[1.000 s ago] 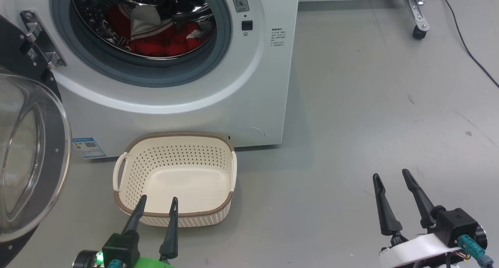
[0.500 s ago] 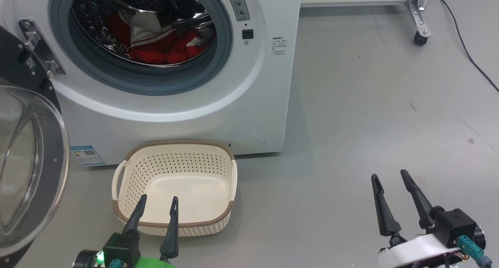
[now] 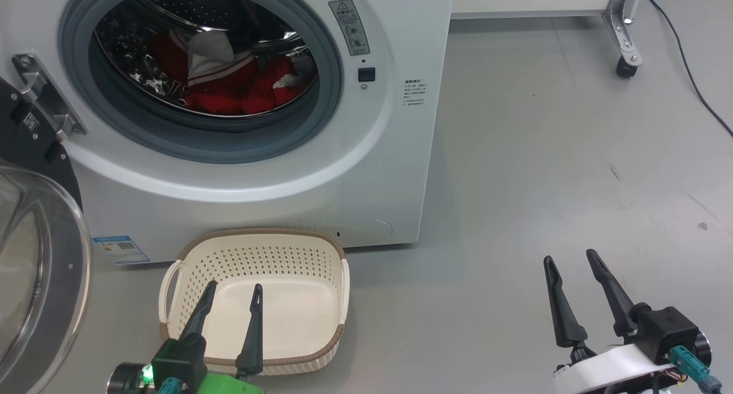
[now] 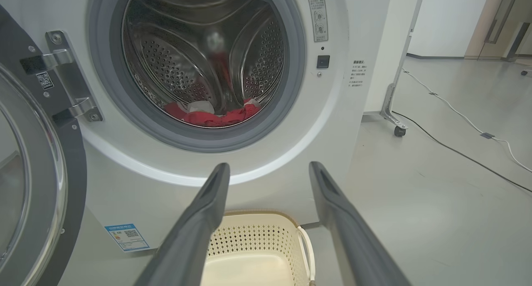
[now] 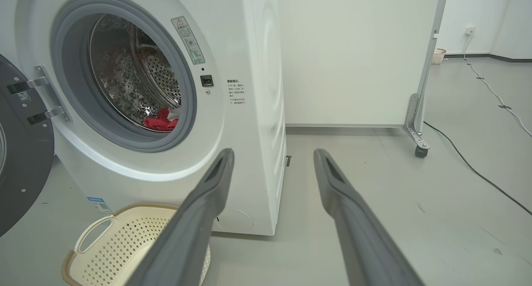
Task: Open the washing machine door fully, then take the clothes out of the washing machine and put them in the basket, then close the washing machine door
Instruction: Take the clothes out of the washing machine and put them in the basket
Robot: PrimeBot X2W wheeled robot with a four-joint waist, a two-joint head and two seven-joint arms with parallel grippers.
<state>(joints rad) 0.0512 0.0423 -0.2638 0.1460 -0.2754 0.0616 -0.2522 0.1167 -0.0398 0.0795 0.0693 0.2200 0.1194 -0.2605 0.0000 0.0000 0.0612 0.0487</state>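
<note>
I expect the red bundle [image 3: 279,83] to come out by itself when I pull it, because a crease [image 3: 252,86] separates it from the clothes with the big white patch.
The white washing machine [image 3: 395,170] stands ahead with its door [image 3: 40,279] swung wide to the left, black rim and glass bowl facing out. Red clothes [image 3: 229,93] with white trim lie low in the steel drum, also seen as clothes [image 4: 212,115] and clothes [image 5: 160,122]. The cream basket [image 3: 338,279] sits on the floor just in front of the machine. My left gripper [image 3: 233,287] hovers open over the basket's near side, nothing between its fingers. My right gripper [image 3: 571,256] is open over bare floor to the right.
A metal frame leg with a caster [image 3: 624,67] and a dark cable [image 3: 693,85] lie at the back right. A blue label sticker [image 3: 120,249] marks the washer's lower front. Grey floor [image 3: 544,165] spreads to the right of the machine.
I have moved forward, so the washer and basket sit lower in the picture. Both grippers have come forward with me and stay open. The clothes have not moved.
</note>
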